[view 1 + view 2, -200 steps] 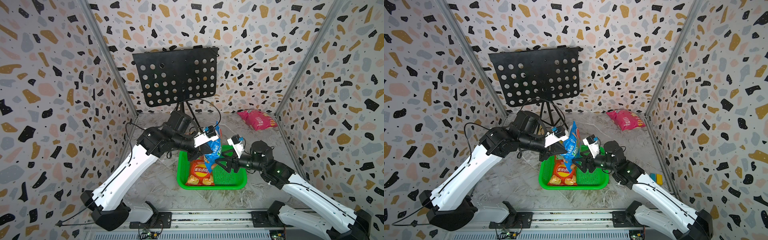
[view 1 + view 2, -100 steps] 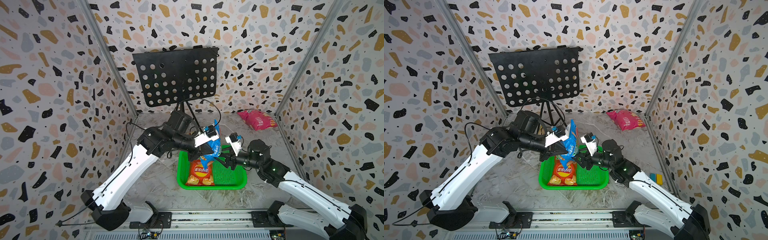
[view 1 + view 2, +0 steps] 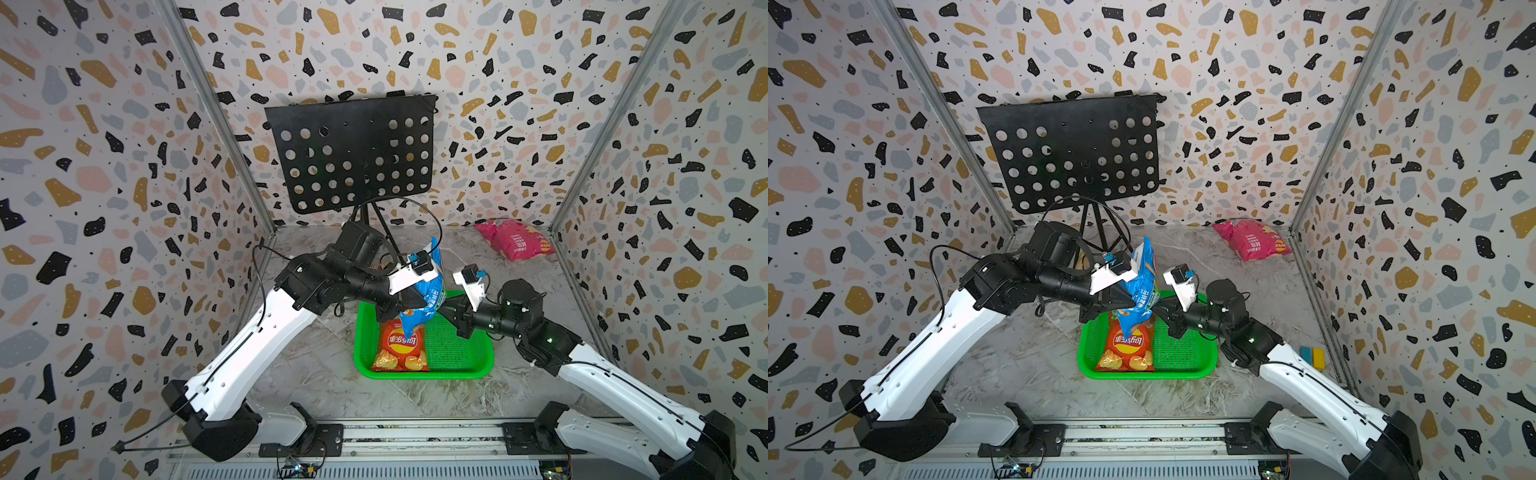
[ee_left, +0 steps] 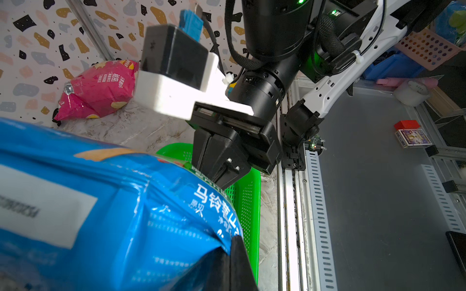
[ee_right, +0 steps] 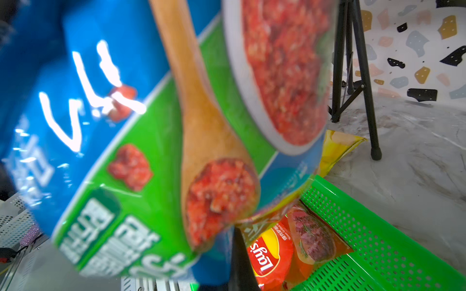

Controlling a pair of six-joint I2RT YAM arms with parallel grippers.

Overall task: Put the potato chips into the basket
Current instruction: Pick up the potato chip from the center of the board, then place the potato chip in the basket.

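Observation:
I should let go of the upright blue bag (image 3: 429, 302) with my left gripper so my right gripper can lay it in the basket's empty half (image 3: 459, 349), which is on my right gripper's side.
A blue bag of potato chips (image 3: 428, 291) (image 3: 1144, 282) hangs upright over the green basket (image 3: 461, 349) (image 3: 1183, 345). My left gripper (image 3: 405, 305) (image 4: 227, 254) is shut on the bag from the left. From the other side, my right gripper (image 3: 442, 309) (image 4: 223, 176) (image 5: 234, 236) is shut on its edge (image 5: 126, 126). An orange-red bag (image 3: 401, 345) (image 5: 290, 247) lies flat in the basket's left half. At the back right corner lies a pink bag (image 3: 515, 241) (image 4: 98, 88). A yellow bag (image 5: 338, 143) shows behind the basket, mostly hidden.
A black perforated music stand (image 3: 353, 153) rises at the back, its tripod legs (image 5: 353, 75) just behind the basket. A small blue-and-yellow block (image 3: 1312, 357) sits by the right wall. Terrazzo walls close in three sides; a rail (image 3: 415, 432) runs along the front.
My right gripper has moved in toward the blue bag and gone from open to shut on its edge. The left gripper has kept its hold, barely moving.

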